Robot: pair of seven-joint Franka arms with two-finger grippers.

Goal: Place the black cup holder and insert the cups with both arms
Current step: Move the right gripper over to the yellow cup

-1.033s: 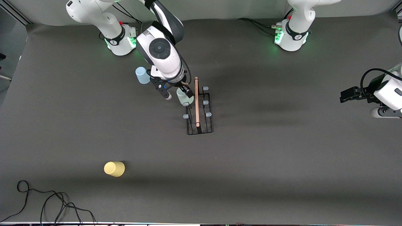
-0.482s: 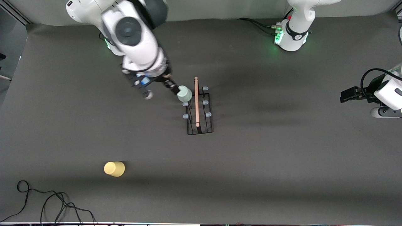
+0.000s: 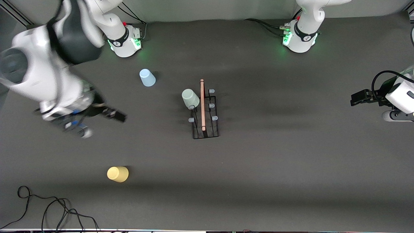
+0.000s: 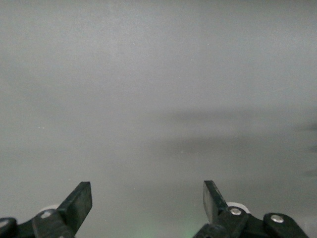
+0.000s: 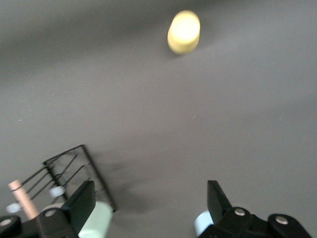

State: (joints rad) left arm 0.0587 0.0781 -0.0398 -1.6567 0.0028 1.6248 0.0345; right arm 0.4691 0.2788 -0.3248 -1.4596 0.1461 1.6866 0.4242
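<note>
The yellow cup (image 3: 118, 174) has its closed round base (image 3: 113, 173) on top, so it will fit over a peg with its opening down when the robot lowers it onto the black cup holder.
The black cup holder (image 3: 205, 127) stands mid-table with its wooden rod (image 3: 202, 103) on top. The mint cup (image 3: 190, 98) sits upside down on its peg farthest from the front camera, on the side toward the right arm's end. The blue cup (image 3: 147, 78) stands upside down on the table nearer the right arm's base. The yellow cup (image 3: 118, 173) stands nearest the front camera. My right gripper (image 3: 99, 124) is open and empty over bare table between the blue and yellow cups. Its wrist view shows the gripper (image 5: 151, 201), yellow cup (image 5: 184, 31), holder (image 5: 74, 166) and mint cup (image 5: 97, 221). My left gripper (image 3: 354, 98) waits open at the left arm's end.
A loose black cable (image 3: 48, 208) lies at the table edge nearest the front camera, toward the right arm's end. The left wrist view shows its open gripper (image 4: 147, 198) over bare grey table.
My right gripper has let go of the mint cup, leaving it on the peg, and swung away toward the right arm's end of the table. The left arm has not moved.
</note>
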